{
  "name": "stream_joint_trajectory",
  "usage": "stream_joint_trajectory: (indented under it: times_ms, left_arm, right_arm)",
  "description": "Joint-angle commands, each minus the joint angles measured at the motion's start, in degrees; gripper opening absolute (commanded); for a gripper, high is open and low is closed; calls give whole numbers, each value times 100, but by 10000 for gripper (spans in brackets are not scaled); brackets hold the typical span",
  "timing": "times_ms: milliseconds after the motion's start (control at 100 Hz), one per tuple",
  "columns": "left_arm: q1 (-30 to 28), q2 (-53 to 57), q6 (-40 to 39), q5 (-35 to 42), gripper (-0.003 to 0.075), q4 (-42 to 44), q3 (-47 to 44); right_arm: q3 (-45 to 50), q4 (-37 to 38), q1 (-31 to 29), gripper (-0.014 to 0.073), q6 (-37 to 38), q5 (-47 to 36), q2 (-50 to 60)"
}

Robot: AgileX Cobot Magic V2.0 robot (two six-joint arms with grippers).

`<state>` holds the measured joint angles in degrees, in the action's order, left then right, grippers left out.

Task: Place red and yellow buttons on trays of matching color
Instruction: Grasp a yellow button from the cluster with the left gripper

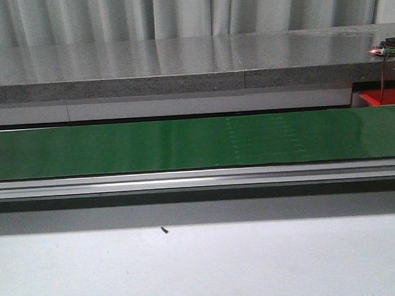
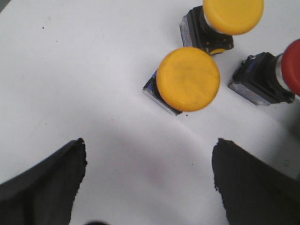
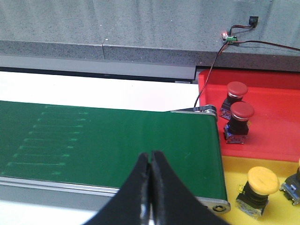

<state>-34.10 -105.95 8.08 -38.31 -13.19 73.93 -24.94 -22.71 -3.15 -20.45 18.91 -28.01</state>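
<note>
My left gripper should go on forward until its open fingers straddle the nearer yellow button before it closes, because the way from the fingers to it is clear.
In the left wrist view, two yellow buttons and a red button stand on dark bases on the white table. My left gripper hangs open over bare table just short of the nearer yellow one, holding nothing. In the right wrist view, my right gripper is shut and empty above the belt's near edge. Past the belt's end a red tray holds two red buttons. A yellow tray beside it holds a yellow button. The front view shows neither gripper, only a corner of the red tray.
A long green belt in a metal frame crosses the table. Behind it runs a grey stone ledge with a small lit circuit board and a wire down to the belt end. White table lies in front.
</note>
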Motion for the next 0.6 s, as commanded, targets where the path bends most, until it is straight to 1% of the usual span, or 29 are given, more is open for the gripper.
stream_joint_trajectory:
  times_ms: [0,120,290,460,590]
  left_arm:
    - [2,152,44,376,546,-224,206]
    - [26,22,52,574,546,-318,241]
    - [211,-109,127,830,546,-318,241]
    - [384,-134,182,1275,546,-318,241]
    - [396,-134,182,1589,546,-318,241]
  right_arm:
    - [-157,-72,6,-116,-45,-443,5]
    - [-157,-72,6,-116,-45,-443,5]
    - [-157,-72,6,-116,-45,-443,5]
    - [-157,-72,6,-116,-45,-443,5]
    - [-157,-72,6,-116,-45,-443,5]
